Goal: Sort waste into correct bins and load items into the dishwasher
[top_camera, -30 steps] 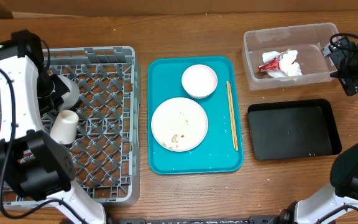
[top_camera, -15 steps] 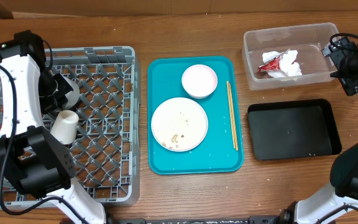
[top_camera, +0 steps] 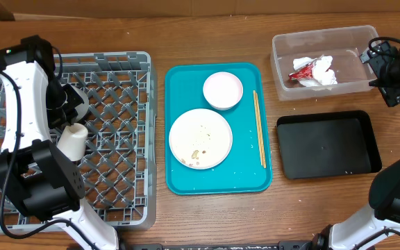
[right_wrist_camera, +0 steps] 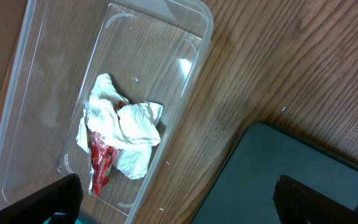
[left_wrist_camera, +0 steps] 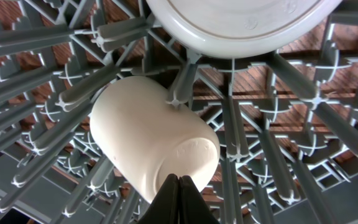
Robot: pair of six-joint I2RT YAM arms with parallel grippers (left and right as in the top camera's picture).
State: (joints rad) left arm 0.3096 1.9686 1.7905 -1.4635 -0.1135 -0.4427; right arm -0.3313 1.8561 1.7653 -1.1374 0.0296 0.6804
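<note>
I should keep my left gripper closed and push the cup's near end to stand the cup up straighter before getting the bowl from the tray, because the white cup lies tipped among the pegs.
The grey dish rack holds a white cup on its side and a white bowl. In the left wrist view the cup lies among the pegs below the bowl. My left gripper is shut and empty just above the cup. The flat plate, a second white bowl and chopsticks lie on the teal tray. The clear tub holds the white napkin and red wrapper. My right gripper is open and empty, high over the gap between tub and black tray.
Rice-like grains and food specks lie on the plate and the teal tray. The black tray has nothing in it. Bare wooden table runs between the teal tray and both bins. Cardboard lines the far edge.
My left arm has drifted slightly to the right, toward the teal tray. The right arm and all objects have stayed put.
</note>
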